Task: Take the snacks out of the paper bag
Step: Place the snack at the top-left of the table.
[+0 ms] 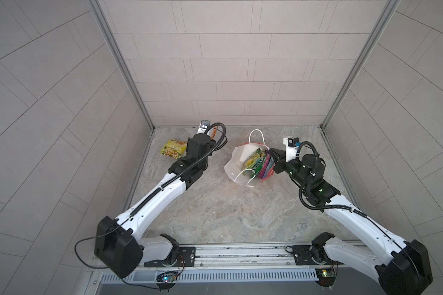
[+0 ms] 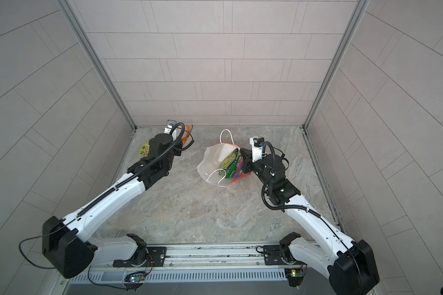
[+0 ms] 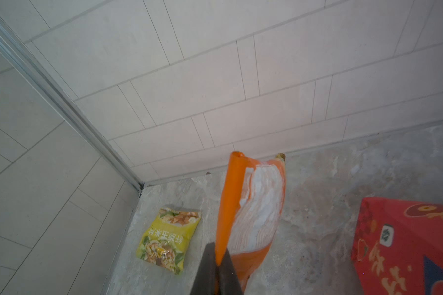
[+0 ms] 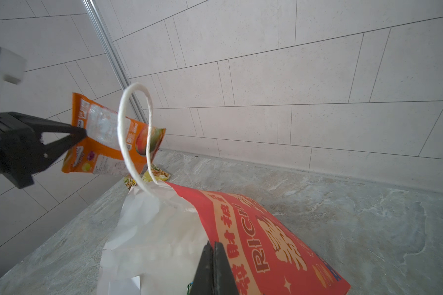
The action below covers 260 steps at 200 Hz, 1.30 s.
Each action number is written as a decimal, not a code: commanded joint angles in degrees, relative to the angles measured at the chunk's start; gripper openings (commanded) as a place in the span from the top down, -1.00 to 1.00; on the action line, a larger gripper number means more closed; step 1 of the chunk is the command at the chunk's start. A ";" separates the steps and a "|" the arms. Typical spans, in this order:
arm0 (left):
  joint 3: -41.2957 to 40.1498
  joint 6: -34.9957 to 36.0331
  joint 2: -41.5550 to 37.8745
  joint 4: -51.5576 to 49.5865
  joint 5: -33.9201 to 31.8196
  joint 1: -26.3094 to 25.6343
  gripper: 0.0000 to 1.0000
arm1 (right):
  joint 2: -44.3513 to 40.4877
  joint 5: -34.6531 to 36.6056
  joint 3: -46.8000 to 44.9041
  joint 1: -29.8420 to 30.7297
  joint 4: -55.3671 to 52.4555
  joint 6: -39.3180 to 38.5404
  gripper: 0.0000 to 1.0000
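Note:
The orange packet (image 2: pixel 188 132) is clear of the paper bag, so my left gripper should go on moving it down toward the open table (image 2: pixel 183 160) next to the yellow packet before it lets go of it there.
The red paper bag (image 1: pixel 233 163) (image 2: pixel 208 163) stands open mid-table, its white inside facing up, and several snacks (image 1: pixel 256 162) (image 2: pixel 232 163) stand packed along its right wall. My right gripper (image 4: pixel 212 251) (image 1: pixel 273 154) is shut on that wall's red rim (image 4: pixel 266 237). My left gripper (image 3: pixel 219 258) (image 4: pixel 81 132) is shut on the edge of an orange packet (image 3: pixel 256 209) (image 4: pixel 105 143) (image 2: pixel 188 130), which hangs above the table near the back wall, left of the bag. A yellow packet (image 1: pixel 173 150) (image 3: pixel 168 240) lies flat in the back left corner.
Tiled walls with metal corner posts (image 1: pixel 123 66) close in the table on the left, back and right. One white cord handle (image 1: pixel 256 136) (image 4: pixel 134 132) arches up at the bag's far side; another (image 1: pixel 248 176) droops over its near rim. A rail (image 1: pixel 241 255) runs along the front.

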 commanded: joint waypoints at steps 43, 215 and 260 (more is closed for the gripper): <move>16.16 -8.55 18.65 -21.28 -9.88 3.18 1.00 | 0.28 -0.29 -0.23 -0.15 2.21 0.31 1.00; 52.49 -11.73 55.28 -47.59 -17.28 8.88 1.00 | -0.61 0.27 -0.14 -0.22 1.26 -0.45 1.00; 58.64 -9.51 58.63 -50.81 -24.59 8.97 1.00 | -0.85 0.28 -0.14 -0.19 1.23 -0.50 1.00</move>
